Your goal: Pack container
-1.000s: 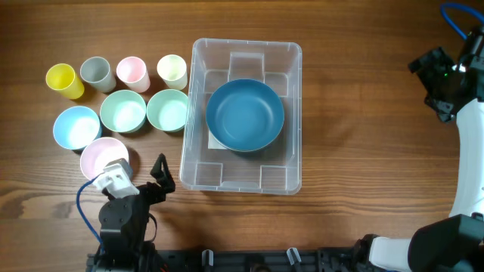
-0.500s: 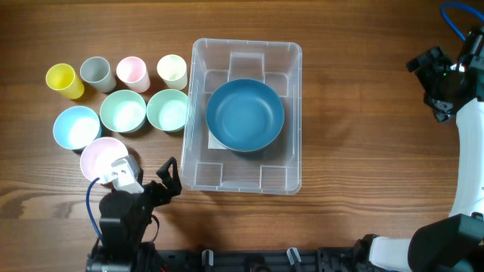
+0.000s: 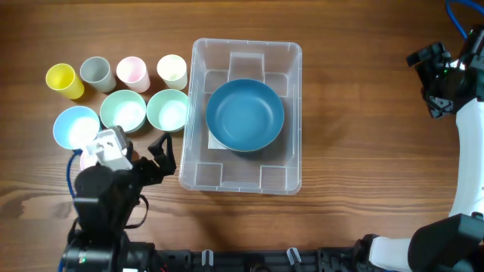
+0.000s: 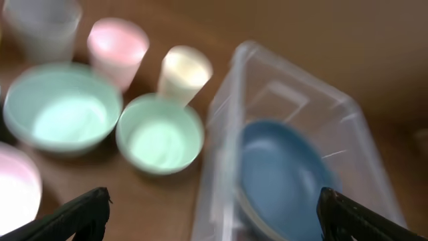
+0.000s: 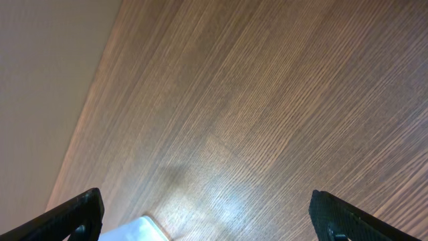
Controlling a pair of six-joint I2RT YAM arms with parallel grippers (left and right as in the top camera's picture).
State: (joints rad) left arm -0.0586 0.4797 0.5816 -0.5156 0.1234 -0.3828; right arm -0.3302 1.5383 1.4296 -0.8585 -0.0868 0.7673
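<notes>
The robot's left gripper should push the blue bowl from the middle of the container toward the container's far end before it packs the pink bowl.
The clear container stands mid-table with a large blue bowl inside it. My left gripper is open and empty, just off the container's near-left corner. In the left wrist view the gripper faces the container wall, with the blue bowl behind it and a green bowl to the left. My right gripper is open and empty at the far right. In the right wrist view the gripper is over bare wood.
Left of the container are yellow, grey, pink and cream cups, two green bowls and a light blue bowl. A pink bowl is mostly hidden under my left arm.
My left arm has moved away from the front edge toward the bowls and now covers most of the pink bowl. The right arm has barely moved.
</notes>
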